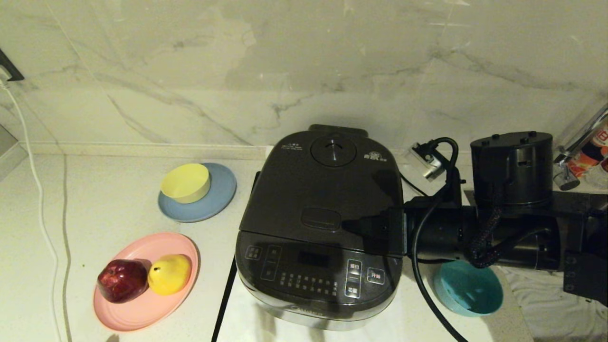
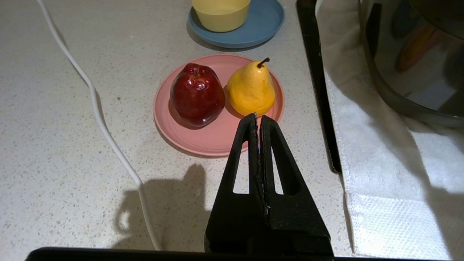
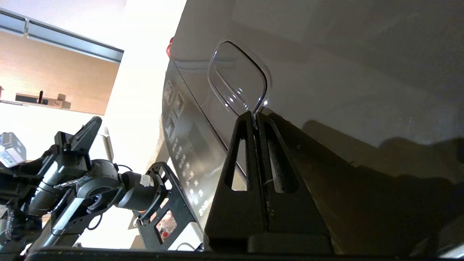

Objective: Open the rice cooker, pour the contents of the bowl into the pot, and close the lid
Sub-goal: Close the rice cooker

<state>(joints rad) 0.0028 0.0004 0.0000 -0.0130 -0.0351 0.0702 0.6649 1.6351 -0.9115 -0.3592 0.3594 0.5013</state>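
Note:
Next, my right gripper backs away beside the cooker (image 1: 419, 293) and lines up again, because its fingers are at the latch button's edge (image 1: 339, 220) and the lid is shut.
The dark grey rice cooker (image 1: 313, 275) stands mid-counter with its lid (image 1: 327, 185) down, so the pot is hidden. My right arm reaches in from the right, low over the lid. In the right wrist view my right gripper (image 3: 256, 114) is shut and empty, its tips at the edge of the rectangular latch button (image 3: 237, 78). The teal bowl (image 1: 470, 292) sits at the cooker's front right, partly under that arm; I cannot make out its contents. My left gripper (image 2: 258, 116) hangs shut and empty above the counter near the pink plate.
A pink plate (image 1: 142, 308) with a red apple (image 1: 122, 280) and a yellow pear (image 1: 170, 273) lies front left. Behind it a yellow bowl (image 1: 186, 183) rests on a grey-blue plate (image 1: 221, 202). A white cable (image 1: 40, 204) runs along the left; a white towel (image 2: 391, 174) lies under the cooker.

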